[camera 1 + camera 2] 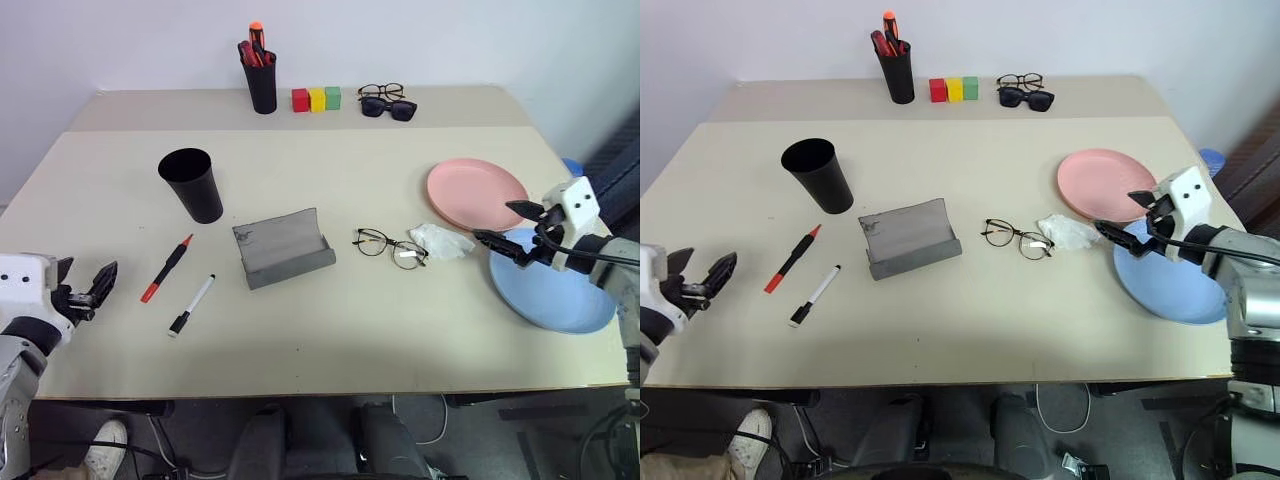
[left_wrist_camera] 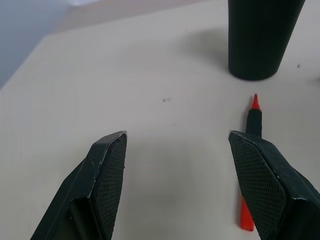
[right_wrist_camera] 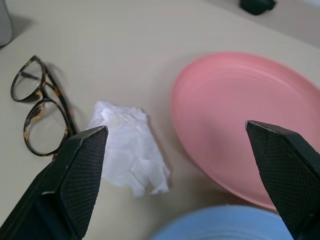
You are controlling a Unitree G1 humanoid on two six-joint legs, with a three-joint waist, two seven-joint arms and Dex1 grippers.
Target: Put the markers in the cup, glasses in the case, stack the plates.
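Note:
My left gripper keeps moving in, as the red marker lies free but still to the right of the gap between its open fingers, until they close around the red marker's body.
The black cup stands upright at mid-left. Just in front of it lie the red marker and the white marker. The grey case lies open at the centre, with the tortoiseshell-framed glasses to its right. The pink plate sits at the right, and the light blue plate lies in front of it by the table's right edge. My left gripper is open at the left edge, pointing toward the red marker. My right gripper hovers open where the two plates meet.
A crumpled white tissue lies between the glasses and the plates. Along the back stand a black pen holder, three coloured blocks, dark sunglasses and another pair of spectacles.

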